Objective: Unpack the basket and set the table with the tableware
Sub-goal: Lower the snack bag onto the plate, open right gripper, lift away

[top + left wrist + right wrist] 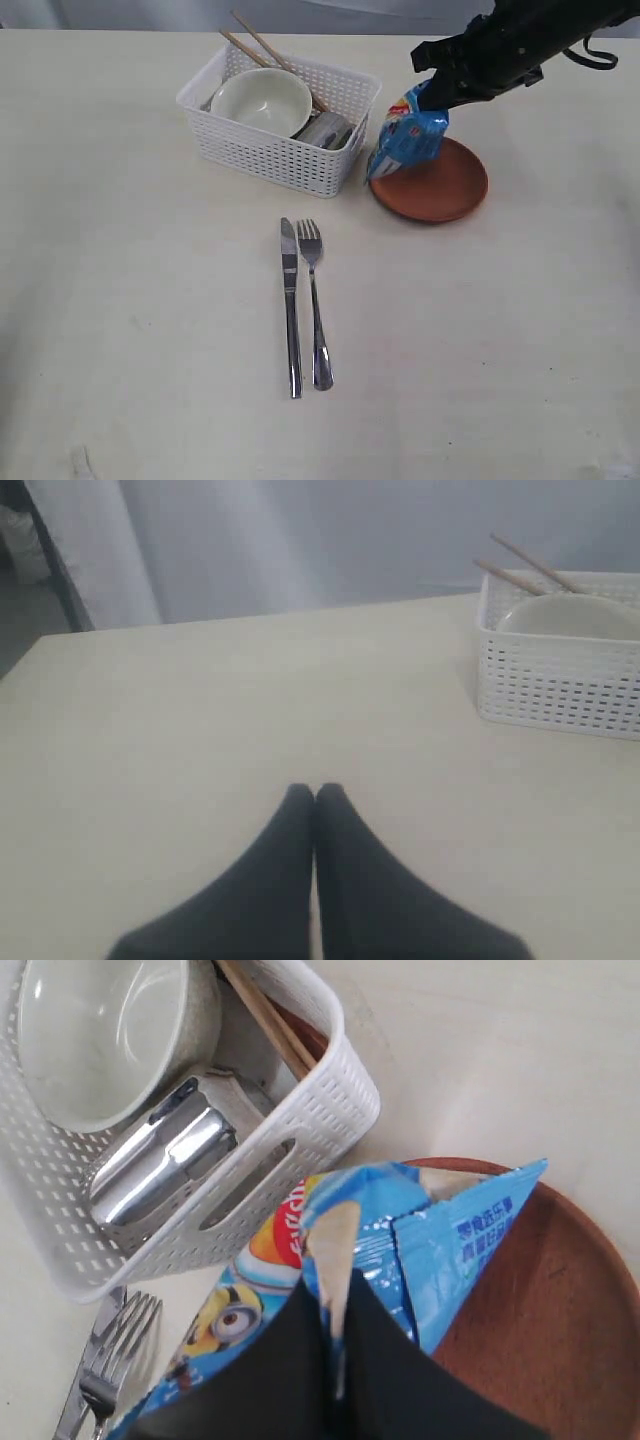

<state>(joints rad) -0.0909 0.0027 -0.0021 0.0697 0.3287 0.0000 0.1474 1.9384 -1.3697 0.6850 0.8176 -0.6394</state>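
Note:
The blue chip bag is hanging over the plate's edge [376, 181] beside the basket, so the robot's right gripper should first lay the bag flat across the brown plate [452, 183] and then take the bowl.
The white lattice basket [279, 150] stands at the back of the table [150, 320] and holds the pale bowl [260, 102], the steel cup [325, 130] lying on its side, and wooden chopsticks [262, 45] leaning out at the back. A steel knife [290, 305] and fork [316, 300] lie side by side in front of the basket. To its right sits the brown plate [435, 183]. My right gripper [335, 1290] is shut on the top of the blue chip bag [407, 135], which hangs over the plate's left edge. My left gripper [315, 795] is shut and empty above bare table. The wooden spoon is hidden.
In the left wrist view the basket [560, 685] is off to one side, and a grey curtain [250, 540] hangs beyond the table's far edge. The black right arm [520, 45] reaches in over the back right corner.

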